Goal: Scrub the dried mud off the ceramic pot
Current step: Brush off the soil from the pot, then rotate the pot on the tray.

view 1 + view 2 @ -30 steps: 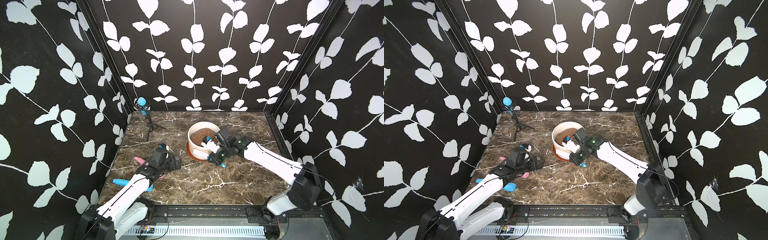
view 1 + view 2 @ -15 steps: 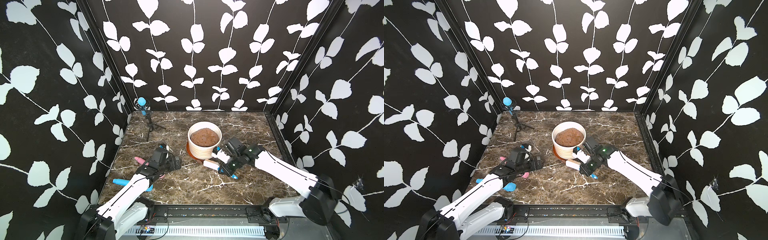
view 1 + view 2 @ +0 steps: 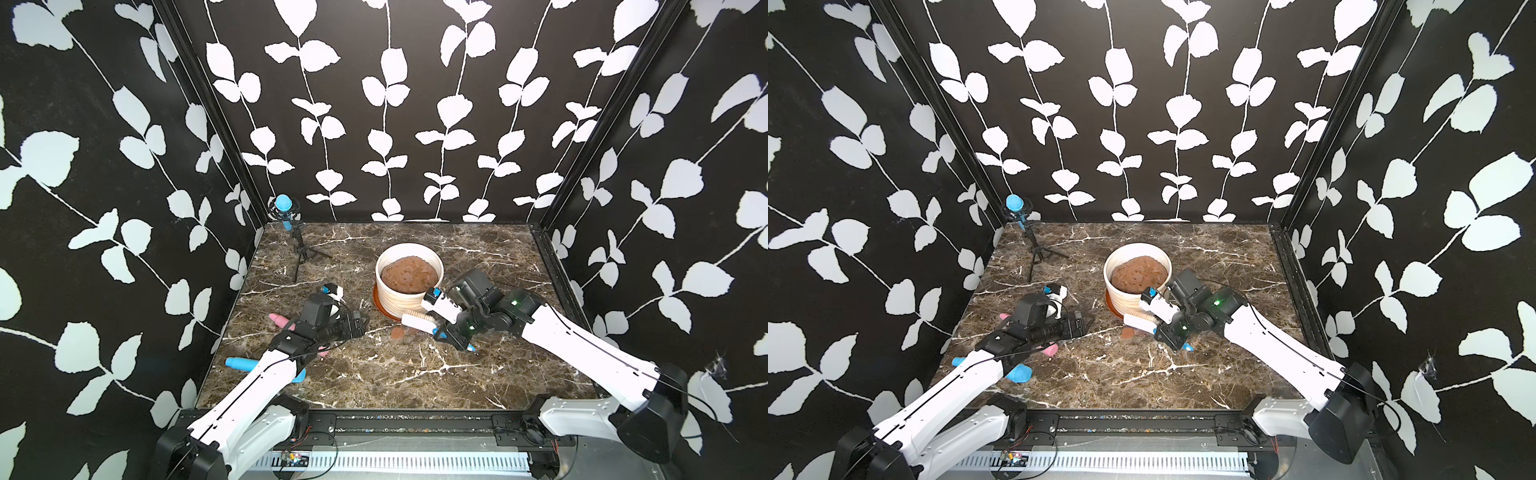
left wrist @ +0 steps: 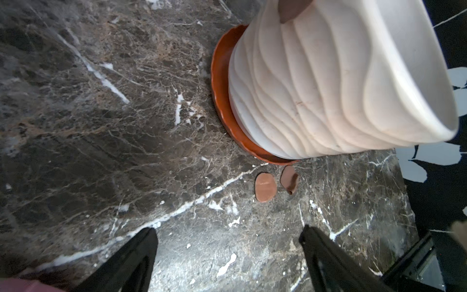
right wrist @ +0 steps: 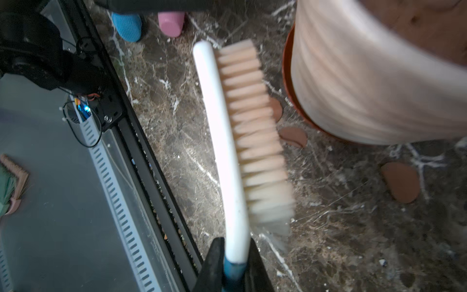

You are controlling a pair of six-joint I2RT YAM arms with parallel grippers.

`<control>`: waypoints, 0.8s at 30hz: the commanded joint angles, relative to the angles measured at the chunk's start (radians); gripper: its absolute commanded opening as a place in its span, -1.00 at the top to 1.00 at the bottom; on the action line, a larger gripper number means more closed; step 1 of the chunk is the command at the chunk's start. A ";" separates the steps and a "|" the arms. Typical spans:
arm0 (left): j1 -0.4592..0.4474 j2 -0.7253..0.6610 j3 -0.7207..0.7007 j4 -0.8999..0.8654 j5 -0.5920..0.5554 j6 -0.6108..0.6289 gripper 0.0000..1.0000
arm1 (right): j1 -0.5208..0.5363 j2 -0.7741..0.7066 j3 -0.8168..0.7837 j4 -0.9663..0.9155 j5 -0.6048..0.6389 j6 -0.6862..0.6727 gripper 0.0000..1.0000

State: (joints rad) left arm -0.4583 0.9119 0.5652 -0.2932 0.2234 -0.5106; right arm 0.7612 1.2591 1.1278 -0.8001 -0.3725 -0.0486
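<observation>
Next, my left gripper turns the pot by its rim [image 3: 406, 293] while I back off, because the dried mud on the pot's side [image 4: 293, 8] faces away from the brush.
The cream ribbed ceramic pot [image 3: 409, 291] [image 3: 1129, 297] stands in an orange-brown saucer [image 4: 222, 101], filled with lumpy brown soil. Flat patches of dried mud [image 4: 264, 187] [image 5: 294, 136] lie on the marble by the saucer, and one more [image 4: 290, 10] clings to the pot's wall [image 4: 328, 75]. My right gripper [image 5: 235, 242] [image 3: 435, 327] is shut on the handle of a white scrub brush [image 5: 227, 139] [image 3: 1138, 322]. Its bristles face the pot's base [image 5: 366, 75], a little apart from it. My left gripper [image 4: 228, 230] [image 3: 360, 323] is open and empty, low over the table left of the pot.
A blue-tipped microphone on a small tripod [image 3: 286, 208] stands at the back left. A pink tool [image 3: 279, 320] and a blue tool [image 3: 243, 364] lie under my left arm. A black rail [image 5: 141, 177] runs along the table's front edge.
My right gripper came down with the brush from the pot's front rim to the table, then edged back toward the pot's base. The left arm stayed in place at first, then just began to shift slightly.
</observation>
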 commanded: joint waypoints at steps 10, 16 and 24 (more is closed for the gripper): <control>-0.180 0.081 0.351 -0.098 0.203 0.603 -0.69 | -0.007 -0.293 -0.029 0.138 0.662 -0.014 1.00; -0.184 0.269 0.561 -0.323 0.303 1.031 -0.79 | -0.038 -0.397 -0.155 0.231 0.738 0.037 1.00; -0.184 0.481 0.690 -0.399 0.219 1.365 -0.67 | -0.070 -0.392 -0.196 0.239 0.656 0.040 1.00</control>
State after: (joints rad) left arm -0.6392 1.3491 1.2156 -0.6121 0.4538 0.6689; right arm 0.7017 0.8742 0.9356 -0.6304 0.2974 -0.0257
